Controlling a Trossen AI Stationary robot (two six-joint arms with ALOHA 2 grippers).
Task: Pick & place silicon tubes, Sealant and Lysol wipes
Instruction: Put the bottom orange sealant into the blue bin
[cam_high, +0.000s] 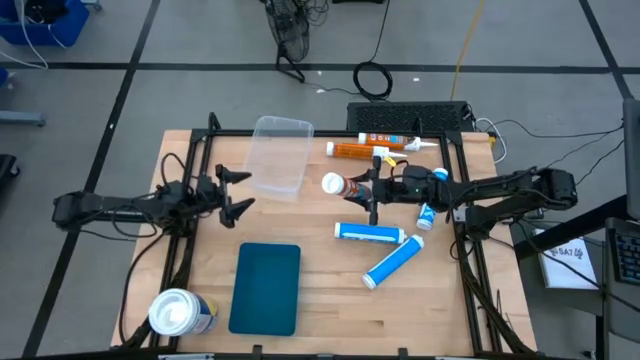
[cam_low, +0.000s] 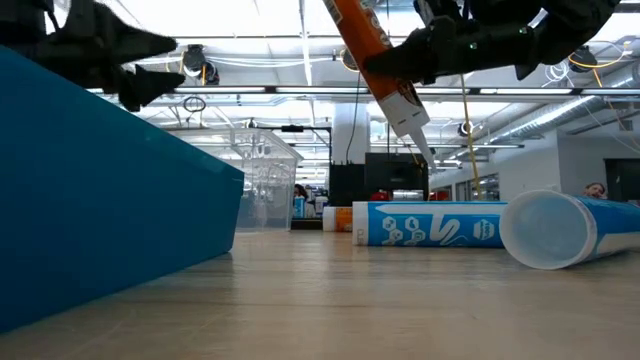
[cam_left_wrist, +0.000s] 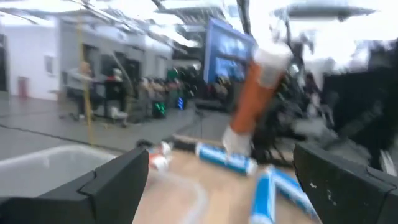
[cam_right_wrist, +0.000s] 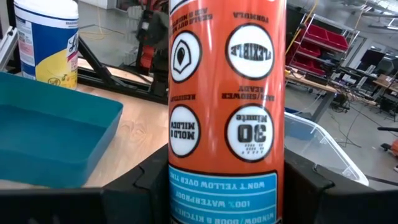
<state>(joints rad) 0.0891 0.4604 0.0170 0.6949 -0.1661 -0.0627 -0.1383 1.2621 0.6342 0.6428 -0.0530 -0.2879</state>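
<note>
The orange sealant tube (cam_high: 353, 189) has its round white end (cam_high: 332, 183) pointing up, so the robot should expect that end to be hollow and empty inside when it carries the tube.
My right gripper (cam_high: 372, 188) is shut on an orange sealant tube (cam_high: 345, 185) above the table's middle. A second orange tube (cam_high: 365, 150) lies flat near the far edge. Two blue silicone tubes (cam_high: 370, 233) (cam_high: 393, 262) lie on the wood in front of the right gripper. The Lysol wipes canister (cam_high: 180, 313) stands upright at the near left corner. My left gripper (cam_high: 240, 192) hangs open over the left of the table, beside the clear bin, with nothing between its fingers. My right gripper pinches the orange tube's body (cam_right_wrist: 186, 180) between its two fingers (cam_right_wrist: 140, 186), which lie across the tube. The fingers are about level and come from the table's right. The tube is lifted clear and steeply tilted, its white nozzle (cam_low: 420, 140) pointing down.
A clear plastic bin (cam_high: 278, 155) sits at the far middle. A teal tray (cam_high: 266, 287) lies near the front edge, left of centre. A black frame (cam_high: 190, 150) runs along the table's sides. Bare wood shows between tray and blue tubes.
</note>
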